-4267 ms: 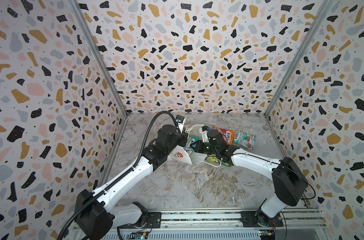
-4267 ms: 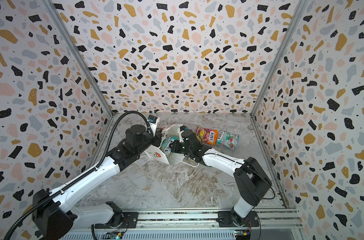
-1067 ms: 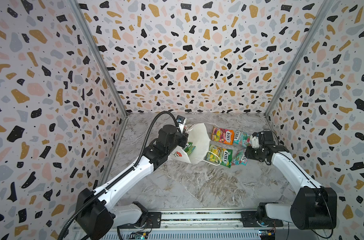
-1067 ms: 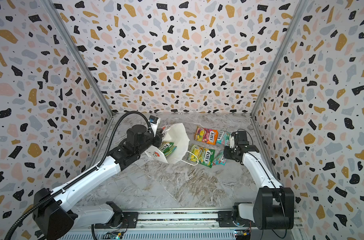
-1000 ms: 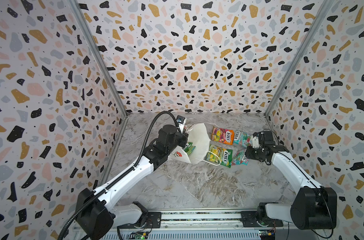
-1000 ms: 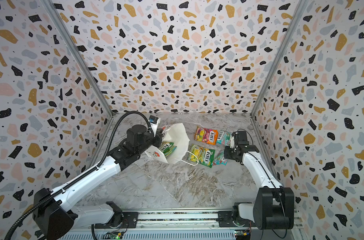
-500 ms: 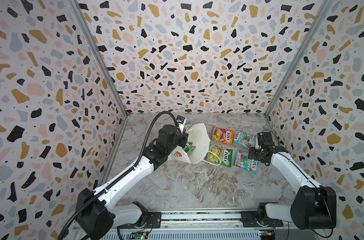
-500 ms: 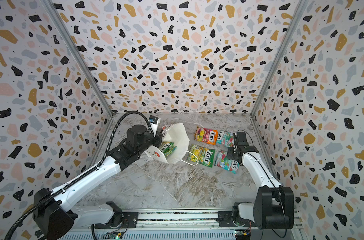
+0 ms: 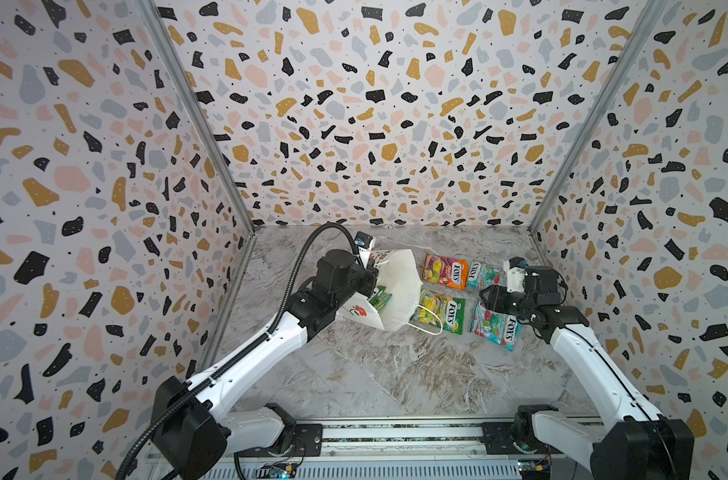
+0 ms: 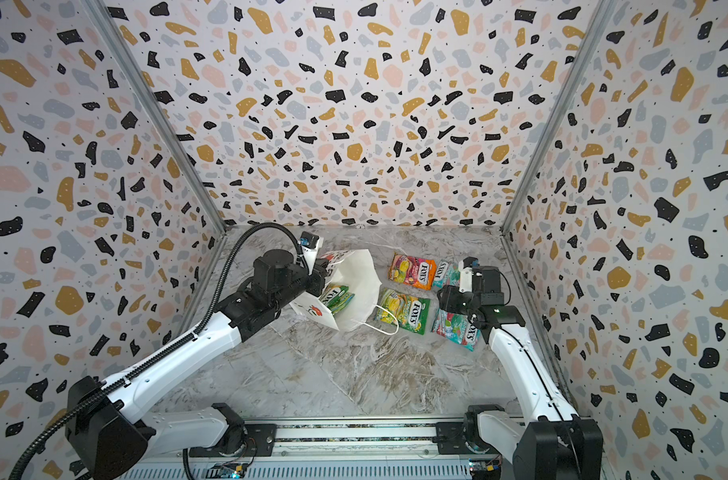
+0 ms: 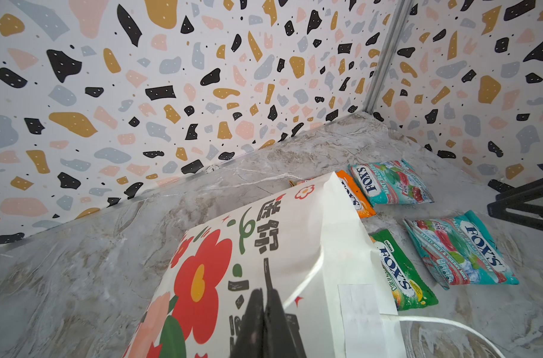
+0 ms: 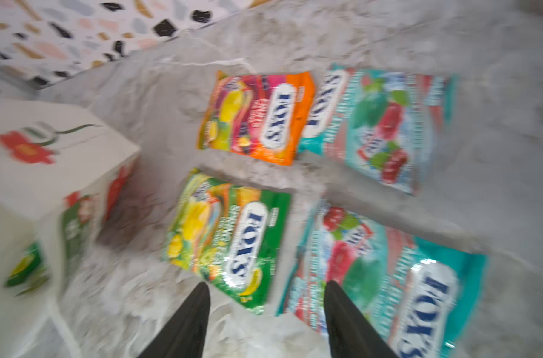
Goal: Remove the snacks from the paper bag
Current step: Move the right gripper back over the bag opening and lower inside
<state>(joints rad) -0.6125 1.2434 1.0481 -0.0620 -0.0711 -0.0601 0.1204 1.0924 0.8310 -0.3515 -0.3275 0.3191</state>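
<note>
I should move my right gripper back to the paper bag and reach in until its fingers close on the snack, as my left gripper holds the paper bag's opening wide around the green snack.
The white paper bag with a red flower lies tipped on its side, its mouth toward the front right. My left gripper is shut on the bag's printed wall. Green snacks show inside the bag's mouth. To the bag's right, several snacks lie flat on the table: an orange-pink packet, a teal one, a green-yellow one and a nearer teal one. My right gripper hovers open and empty above the near teal packet's far end.
Patterned walls close the left, back and right sides. The bag's white cord handle loops over the green-yellow packet. The arms' base rail runs along the front edge. Bare marble table lies in front of the packets.
My right gripper opened and let go of the teal packet, which now lies flat in front of the other teal one. The left arm and the bag stayed put.
</note>
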